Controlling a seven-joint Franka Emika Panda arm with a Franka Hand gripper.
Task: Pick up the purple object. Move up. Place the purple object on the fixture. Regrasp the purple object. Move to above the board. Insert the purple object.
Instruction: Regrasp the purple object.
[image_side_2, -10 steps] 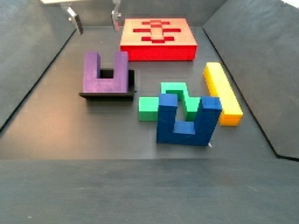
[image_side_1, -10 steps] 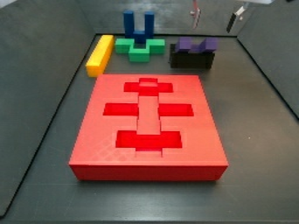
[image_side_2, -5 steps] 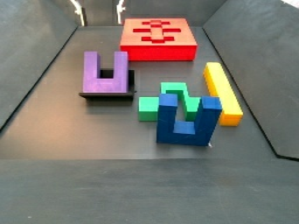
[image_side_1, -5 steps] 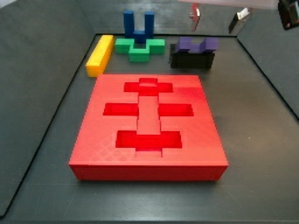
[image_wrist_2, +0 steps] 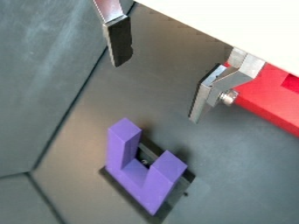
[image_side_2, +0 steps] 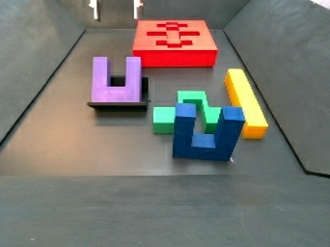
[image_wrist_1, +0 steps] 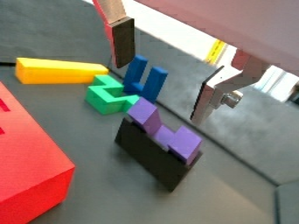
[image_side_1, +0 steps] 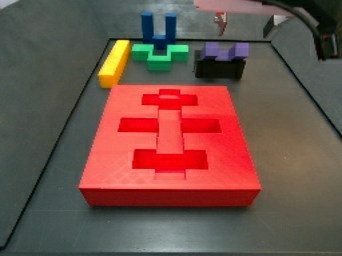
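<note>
I expect the purple object to slide up and leave the fixture behind when I lift, because the dark fixture's side covers the object's lower part.
The purple object, a U-shaped block, rests on the dark fixture with its prongs free. My gripper hangs high above it, open, with nothing between the fingers. It touches nothing. The red board lies flat on the floor with its cross-shaped cutouts showing.
A yellow bar, a green block and a blue two-pronged piece sit close together beside the fixture. Sloped dark walls enclose the floor.
The open gripper has moved level toward the red board's end, near the top edge of both side views, still high above the purple object. The purple object stays still on the fixture.
</note>
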